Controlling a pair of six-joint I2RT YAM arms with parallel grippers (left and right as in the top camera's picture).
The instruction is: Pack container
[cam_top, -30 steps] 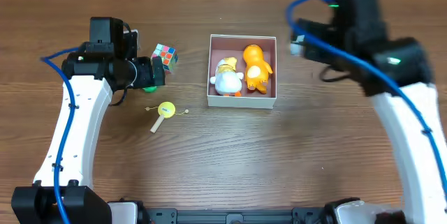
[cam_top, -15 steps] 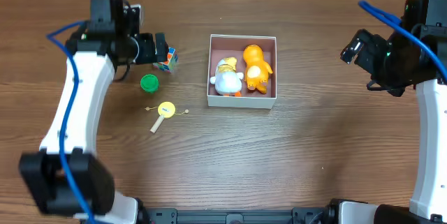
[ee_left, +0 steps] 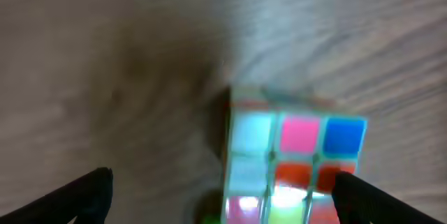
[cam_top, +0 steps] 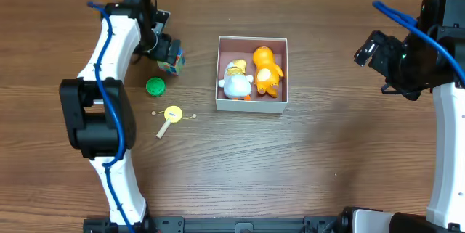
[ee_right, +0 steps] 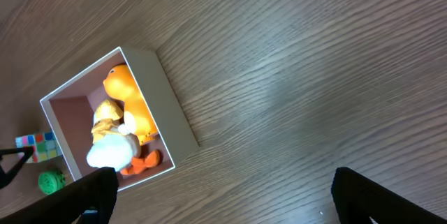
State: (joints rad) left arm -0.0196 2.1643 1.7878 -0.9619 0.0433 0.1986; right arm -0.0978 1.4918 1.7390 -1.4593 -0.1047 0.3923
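My right gripper is on the other side of the container from the puzzle cube [cam_top: 177, 62], so next my left gripper centres over the cube, grabs it and puts it behind the white duck toy [cam_top: 239, 49].
The container [cam_top: 251, 107] is a square white box with a pinkish inside, at mid-table. In it lie a white duck toy [cam_top: 236, 80] and an orange duck toy [cam_top: 266, 70]. A colourful puzzle cube [cam_top: 173, 62] stands on the table left of it. My left gripper [cam_top: 165, 51] is open and low over the cube. In the blurred left wrist view the cube [ee_left: 293, 161] lies between the wide-apart fingers [ee_left: 223, 199], nearer the right one. My right gripper [cam_top: 368, 47] is open and empty, high over bare table right of the container [ee_right: 174, 123].
A green cap [cam_top: 155, 86] and a yellow round toy on a stick [cam_top: 171, 115] lie on the wood table left of the container. The right wrist view shows both ducks [ee_right: 126, 123], the cube [ee_right: 38, 147] and the cap [ee_right: 50, 181].
My left arm has swung toward the table's far side and its gripper has closed in on the cube. My right arm swung right a second ago and has held still since.
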